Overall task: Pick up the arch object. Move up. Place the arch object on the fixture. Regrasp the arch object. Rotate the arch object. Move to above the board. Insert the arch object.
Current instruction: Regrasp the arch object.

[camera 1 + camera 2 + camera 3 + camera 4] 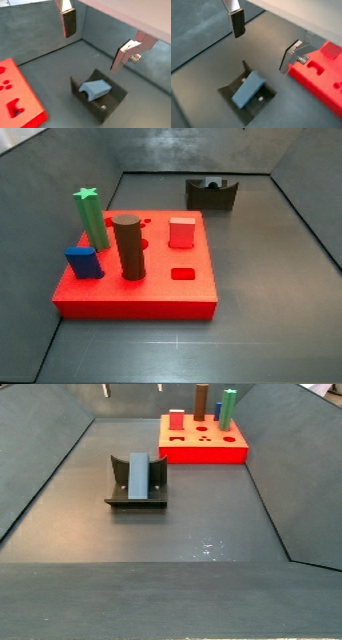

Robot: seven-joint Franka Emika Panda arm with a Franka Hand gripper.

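The arch object (95, 89) sits in the fixture's open dip (105, 103) with space around it. It will come free when I lift, and the fixture will stay behind.
The slate-blue arch object (248, 89) lies in the dip of the dark fixture (258, 108), tilted along it; it also shows in a wrist view (95, 88) and a side view (138, 476). My gripper (261, 52) hangs open above it with nothing between the fingers (69, 25), clear of both arch object and fixture (113, 102). Only two fingertips (104, 390) reach into a side view at its upper edge. The red board (134, 293) stands apart from the fixture (210, 196).
The board (203, 446) carries a green star peg (91, 216), a dark brown cylinder (128, 246), a short blue block (83, 262) and a red peg (182, 231). Grey walls ring the floor on all sides.
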